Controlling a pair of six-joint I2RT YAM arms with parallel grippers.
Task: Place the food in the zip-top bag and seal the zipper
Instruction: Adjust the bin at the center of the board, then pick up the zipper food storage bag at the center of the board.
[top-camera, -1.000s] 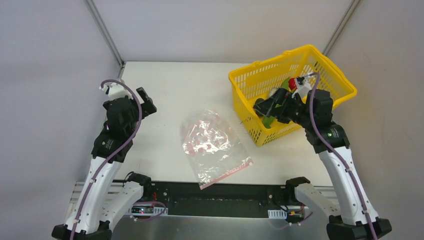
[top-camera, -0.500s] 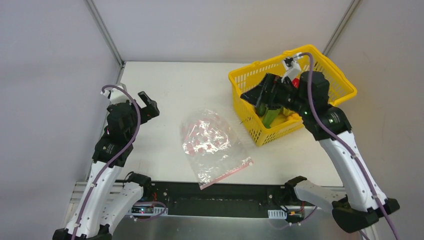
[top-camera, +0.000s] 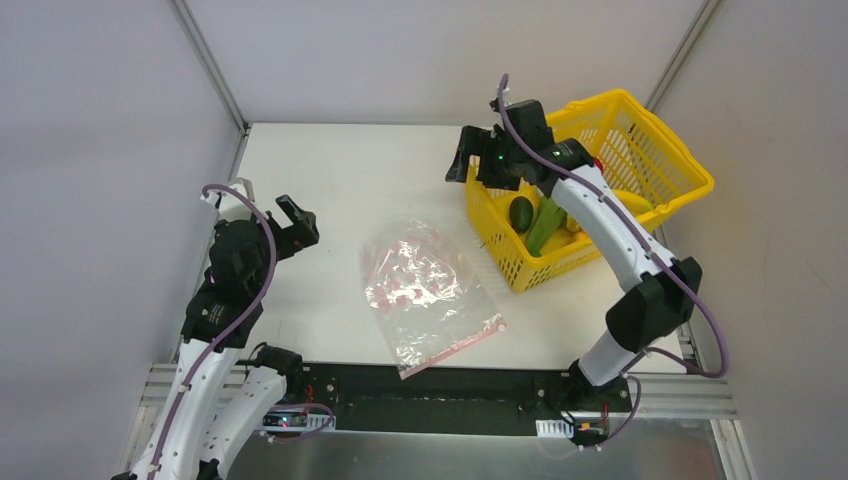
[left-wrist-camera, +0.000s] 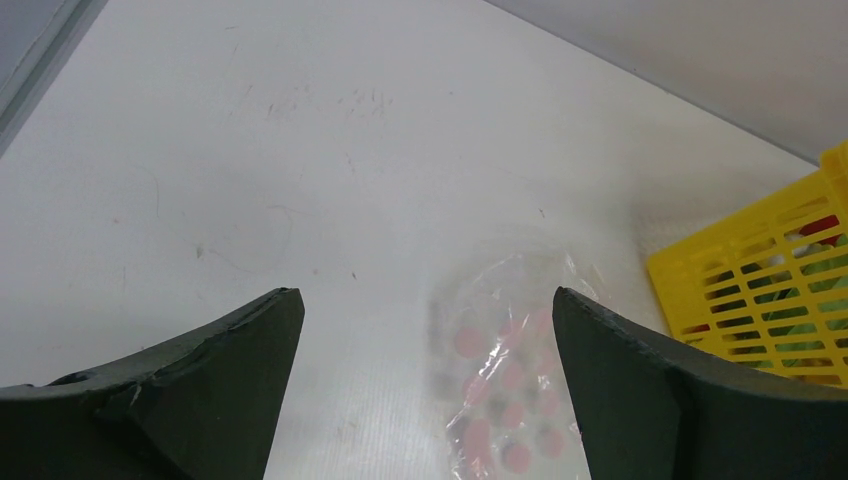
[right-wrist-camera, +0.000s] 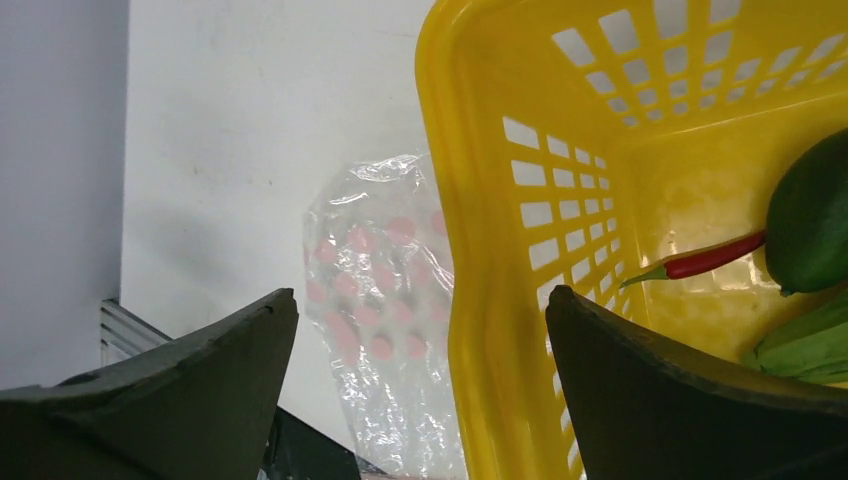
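Note:
The zip-top bag lies flat (top-camera: 422, 292) next to the basket, so my left gripper should lift the bag's zipper edge (top-camera: 456, 347) for my right gripper to grasp before getting food.
The zip-top bag (top-camera: 425, 285) lies flat and crinkled on the white table, with its zipper (top-camera: 455, 346) along the near right edge. The food sits in the yellow basket (top-camera: 640, 130): a dark green piece (top-camera: 521, 213), long green leaves (top-camera: 545, 226) and a yellow banana (top-camera: 632, 200). In the right wrist view a red chili (right-wrist-camera: 710, 258) lies beside the dark green piece (right-wrist-camera: 810, 215). My right gripper (top-camera: 468, 165) hangs open and empty over the basket's left corner. My left gripper (top-camera: 298, 222) stands open and empty to the left of the bag (left-wrist-camera: 505, 400).
The basket (right-wrist-camera: 470, 250) stands at the table's right rear, its near corner close to the bag (right-wrist-camera: 380, 300). A black rail (top-camera: 430, 395) runs along the table's front edge. Grey walls and slanted metal posts (top-camera: 210, 65) close in the back.
My right gripper has come down a little and swung left and back to the basket's left corner, holding nothing. My left gripper has shifted slightly nearer the front and toward the bag.

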